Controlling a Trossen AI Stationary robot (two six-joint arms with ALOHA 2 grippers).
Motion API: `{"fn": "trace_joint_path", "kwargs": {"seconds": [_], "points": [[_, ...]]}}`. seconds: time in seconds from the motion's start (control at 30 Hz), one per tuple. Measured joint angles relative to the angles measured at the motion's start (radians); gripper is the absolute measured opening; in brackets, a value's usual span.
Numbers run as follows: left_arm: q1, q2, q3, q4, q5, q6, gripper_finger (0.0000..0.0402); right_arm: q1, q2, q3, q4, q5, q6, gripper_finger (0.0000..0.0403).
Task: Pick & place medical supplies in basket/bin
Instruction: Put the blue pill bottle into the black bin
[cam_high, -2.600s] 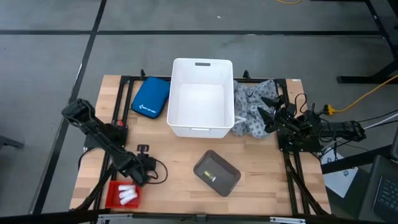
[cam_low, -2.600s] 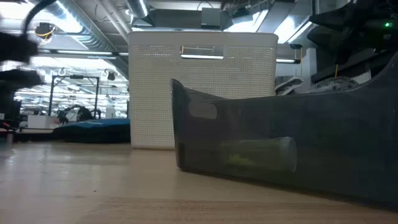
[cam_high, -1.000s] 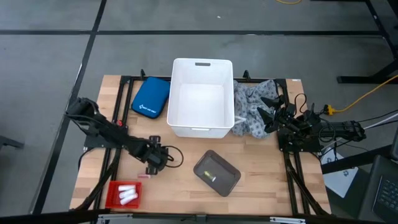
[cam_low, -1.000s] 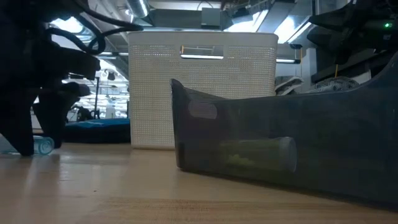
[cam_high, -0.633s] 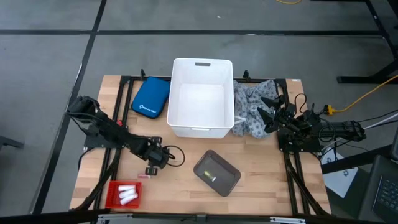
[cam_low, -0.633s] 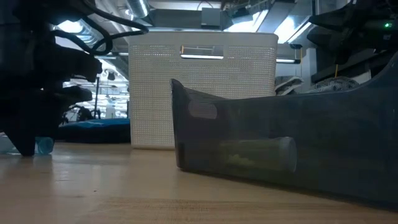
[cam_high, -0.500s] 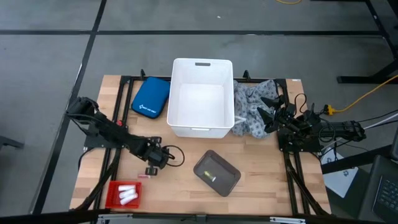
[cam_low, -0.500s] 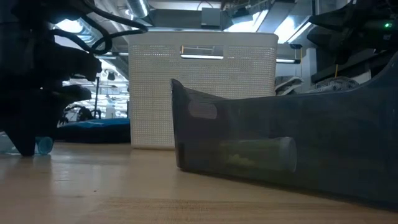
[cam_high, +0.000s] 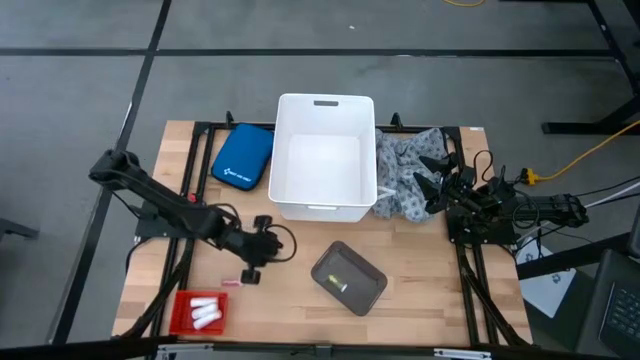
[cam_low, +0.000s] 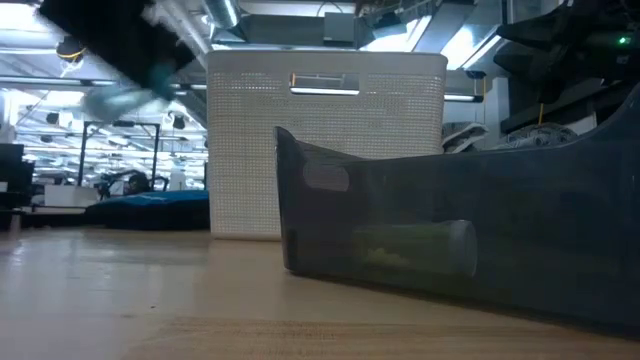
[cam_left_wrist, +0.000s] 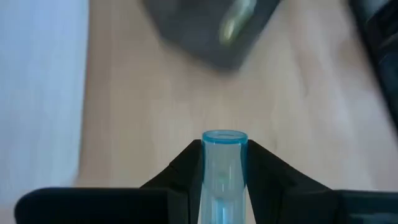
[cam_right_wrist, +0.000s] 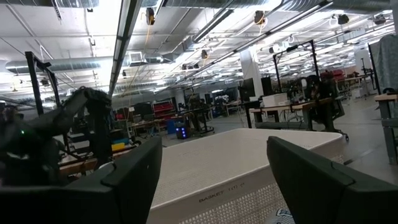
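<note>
The bottom of the grey tray (cam_high: 350, 278) has an open part beside the yellow-green item (cam_high: 358, 269), so my left gripper should now move the lifted bluish tube there and let go of it inside.
My left gripper (cam_high: 262, 246) is above the table between the red tray and the grey tray, shut on a small clear bluish tube (cam_left_wrist: 224, 163). In the low view the gripper shows blurred and high up (cam_low: 128, 62), with the tube (cam_low: 118, 97) in it. The white tub (cam_high: 323, 155) stands at the table's far middle. Against its right wall lies the grey-and-white cloth (cam_high: 403, 178). White rolls (cam_high: 205, 312) lie in a red tray. My right gripper (cam_high: 432, 178) waits open over the cloth, facing the tub (cam_right_wrist: 249, 168). My left gripper pinches the bluish tube between its two fingers (cam_left_wrist: 183, 171). The tube lies along the fingers, and its open end (cam_left_wrist: 224, 138) sticks out a little past the fingertips. The low view shows it lifted clear of the table.
A grey tray (cam_high: 348, 277) with a yellow-green item (cam_high: 341, 284) sits at near middle, right of my left gripper. A blue pouch (cam_high: 243, 157) lies left of the tub. The red tray (cam_high: 183, 312) is at the near left corner. A small pink piece (cam_high: 228, 283) lies on the wood.
My left gripper, which stood low at the table with the bluish tube at its fingertips, has risen and moved a little toward the table's right. The tube has come up with it, clear of the table. My right arm has kept still.
</note>
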Motion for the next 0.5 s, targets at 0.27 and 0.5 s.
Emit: {"fn": "trace_joint_path", "kwargs": {"seconds": [0.27, 0.5], "points": [[0.066, 0.05, 0.107, 0.23, 0.019, 0.25, 0.0089, 0.0, 0.0, 0.0, 0.0, 0.001, 0.001, 0.0292], [0.169, 0.21, 0.114, 0.478, 0.173, 0.345, 0.0089, 0.0, 0.0, 0.0, 0.0, 0.003, -0.001, 0.0292]]}}
